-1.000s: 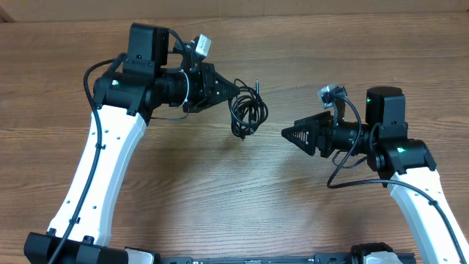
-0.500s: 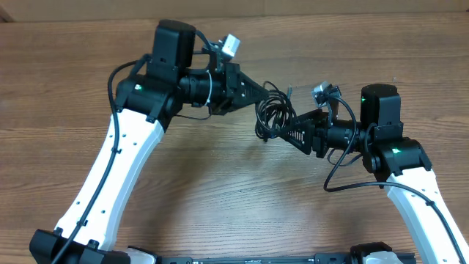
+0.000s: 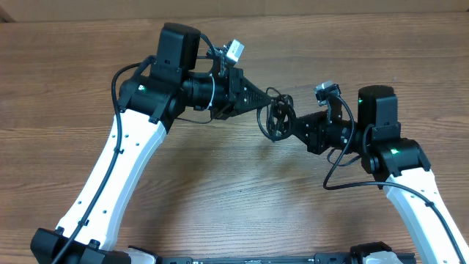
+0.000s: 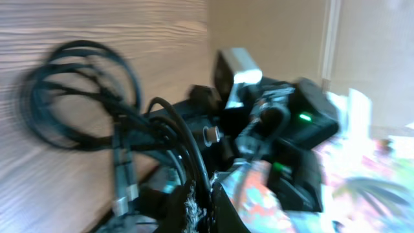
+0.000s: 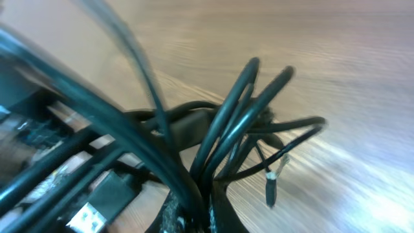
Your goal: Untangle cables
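My right gripper is pinching several parts of the cables [image 3: 279, 118] in a bunch [image 5: 220, 150]. I should put the cables down and pick them up with my left gripper before I pull the parts apart.
The cables [image 3: 276, 117], a small tangle of thin black cords, hang above the wooden table between my two grippers. My left gripper [image 3: 265, 97] comes in from the upper left and is shut on a few strands. My right gripper [image 3: 288, 126] comes in from the right and is shut on the tangle's lower right side. In the left wrist view, black loops [image 4: 77, 97] fan out to the left, with strands running down into my shut left gripper [image 4: 206, 210]. The right wrist view shows several strands [image 5: 236, 116] pinched in my right gripper [image 5: 199, 210]. A small plug end [image 5: 270, 191] dangles, and a silver-tipped plug [image 5: 90, 217] lies at lower left.
The brown wooden table [image 3: 220, 191] stretches under both arms. Its far edge [image 3: 308, 13] meets a tan wall along the top. The two gripper tips sit very close together over the table's middle. My right arm [image 4: 304, 129] with its green light fills the left wrist view's right half.
My left gripper has carried the cables to the right. My right gripper has moved left to meet them and has gone from open to shut on the tangle.
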`<state>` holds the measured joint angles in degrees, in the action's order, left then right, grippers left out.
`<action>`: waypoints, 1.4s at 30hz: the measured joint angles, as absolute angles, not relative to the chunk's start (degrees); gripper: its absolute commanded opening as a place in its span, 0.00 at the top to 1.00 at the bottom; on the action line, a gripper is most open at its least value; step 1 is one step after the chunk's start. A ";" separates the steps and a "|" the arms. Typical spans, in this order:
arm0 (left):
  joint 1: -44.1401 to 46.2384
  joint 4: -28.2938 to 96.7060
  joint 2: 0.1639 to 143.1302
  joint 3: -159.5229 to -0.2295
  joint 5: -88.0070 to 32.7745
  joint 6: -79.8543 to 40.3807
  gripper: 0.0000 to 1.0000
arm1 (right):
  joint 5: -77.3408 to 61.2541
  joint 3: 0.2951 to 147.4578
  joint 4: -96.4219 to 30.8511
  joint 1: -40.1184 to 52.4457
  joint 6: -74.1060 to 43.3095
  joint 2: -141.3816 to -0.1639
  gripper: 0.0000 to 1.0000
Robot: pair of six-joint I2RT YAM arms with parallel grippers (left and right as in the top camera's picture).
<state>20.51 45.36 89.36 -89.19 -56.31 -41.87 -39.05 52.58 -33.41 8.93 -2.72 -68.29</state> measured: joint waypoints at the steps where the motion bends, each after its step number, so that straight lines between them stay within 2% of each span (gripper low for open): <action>1: 20.56 46.19 89.38 -89.14 -55.09 -41.25 0.96 | -37.65 52.60 -33.95 9.10 -3.42 -68.18 0.96; 6: 19.29 52.69 89.89 -88.82 -47.11 -36.99 0.96 | -21.58 53.30 -43.29 10.39 -9.10 -67.11 0.96; 10: 12.36 57.36 89.23 -89.30 -39.00 -34.13 0.96 | -4.82 51.20 -49.98 8.19 -11.90 -68.79 0.96; 15: 9.10 63.81 89.23 -89.36 -24.71 -32.18 0.96 | 1.67 50.81 -49.39 8.01 -13.04 -69.32 0.96; 19: 9.10 66.50 89.23 -89.36 -16.91 -31.29 0.96 | -5.21 50.81 -45.50 7.97 -12.10 -69.32 0.96; 27: 9.10 66.72 89.23 -89.36 -12.64 -31.07 0.95 | -38.13 50.81 -32.49 8.01 -7.77 -69.32 0.96; 28: 9.10 66.72 89.23 -89.36 -12.51 -31.07 0.96 | -41.01 50.81 -32.36 8.01 -7.46 -69.32 0.93; 29: 9.10 66.72 89.23 -89.36 -12.32 -31.07 0.96 | -43.40 50.81 -32.45 8.01 -7.40 -69.32 0.84; 30: 9.10 66.72 89.23 -89.36 -12.14 -31.07 0.96 | -45.28 50.81 -32.99 8.01 -7.27 -69.32 0.59; 31: 9.10 66.70 89.23 -89.36 -12.12 -31.07 0.96 | -46.26 50.81 -33.69 8.01 -7.18 -69.32 0.44; 32: 9.10 66.74 89.23 -89.36 -12.01 -31.07 0.96 | -46.81 50.83 -34.74 8.01 -6.79 -69.32 0.40; 35: 9.10 66.72 89.23 -89.36 -12.23 -30.61 0.95 | -45.06 50.83 -38.22 8.01 -6.24 -69.32 0.40; 37: 9.17 66.70 89.23 -89.36 -12.75 -29.39 0.89 | -42.11 50.83 -40.32 8.01 -6.17 -69.32 0.42; 39: 9.50 66.63 89.23 -89.36 -13.30 -27.92 0.79 | -38.46 50.83 -41.80 8.03 -6.31 -69.32 0.41; 42: 10.83 66.41 89.23 -89.36 -13.87 -25.10 0.56 | -31.83 50.83 -43.20 8.01 -8.14 -69.32 0.36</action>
